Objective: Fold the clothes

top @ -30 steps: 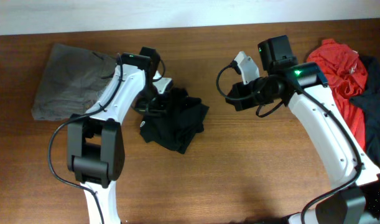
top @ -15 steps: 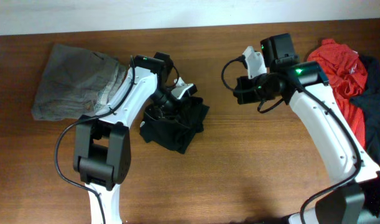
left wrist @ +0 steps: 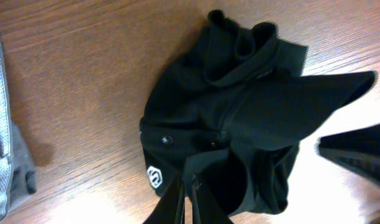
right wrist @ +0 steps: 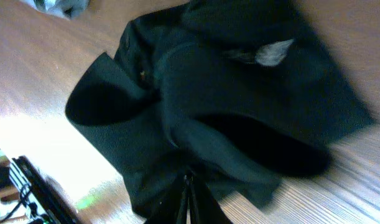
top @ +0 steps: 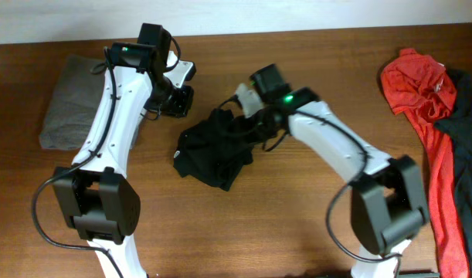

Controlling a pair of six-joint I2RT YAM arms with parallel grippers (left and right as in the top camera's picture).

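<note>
The black garment's bunched middle (top: 214, 150) is under my shut right gripper, so my right gripper should move back to the garment's loose flap (left wrist: 351, 85) and pull it out before folding.
The black garment (top: 216, 153) lies crumpled on the wooden table, left of centre. It fills the left wrist view (left wrist: 239, 118), with a small white hexagon logo (left wrist: 154, 177), and the right wrist view (right wrist: 239, 106), with a white neck label (right wrist: 270, 53). My left gripper (top: 178, 99) is shut and empty, just up and left of the garment; its fingers (left wrist: 193, 199) are pressed together. My right gripper (top: 234, 122) is shut over the garment's upper right edge; its fingers (right wrist: 188, 199) show no fabric between them.
A grey folded garment (top: 81, 100) lies at the far left and also shows in the left wrist view (left wrist: 0, 155). A red shirt (top: 417, 85) and another dark cloth (top: 463, 154) lie at the right edge. Bare wood lies in front of the black garment.
My left gripper has pulled up and left off the black garment. My right arm has swung left from mid-table to the garment's upper right edge. The garment has barely moved.
</note>
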